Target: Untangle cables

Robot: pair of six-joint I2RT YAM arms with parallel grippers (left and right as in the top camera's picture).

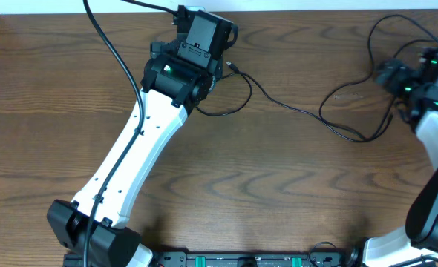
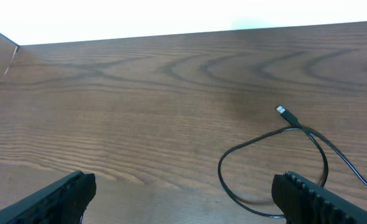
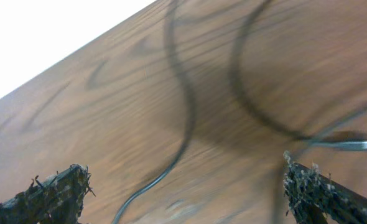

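Observation:
I can see that the black cable loop's bend lies right beside the cables' crossing (image 1: 363, 139), and I keep moving my right gripper toward that bend (image 1: 323, 109) until it closes on the single piece of cable.
A thin black cable (image 1: 301, 110) lies across the wooden table (image 1: 278, 193). Its small plug (image 1: 233, 67) rests just right of my left gripper (image 1: 203, 33), and a loop curls beneath that wrist. In the left wrist view the cable loop (image 2: 233, 155) and the plug (image 2: 283, 111) lie ahead and to the right of the open left gripper (image 2: 183, 202), which holds nothing. More black cable loops (image 1: 352, 133) gather by my right gripper (image 1: 390, 74). In the right wrist view a blurred cable (image 3: 185, 118) runs down between the wide-open right gripper (image 3: 186, 196), whose fingers do not touch it.
The table's far edge (image 1: 315, 10) runs close behind the left gripper. A thick black arm cable (image 1: 111, 44) trails along the left arm (image 1: 130, 156). The arm bases (image 1: 249, 259) sit at the near edge.

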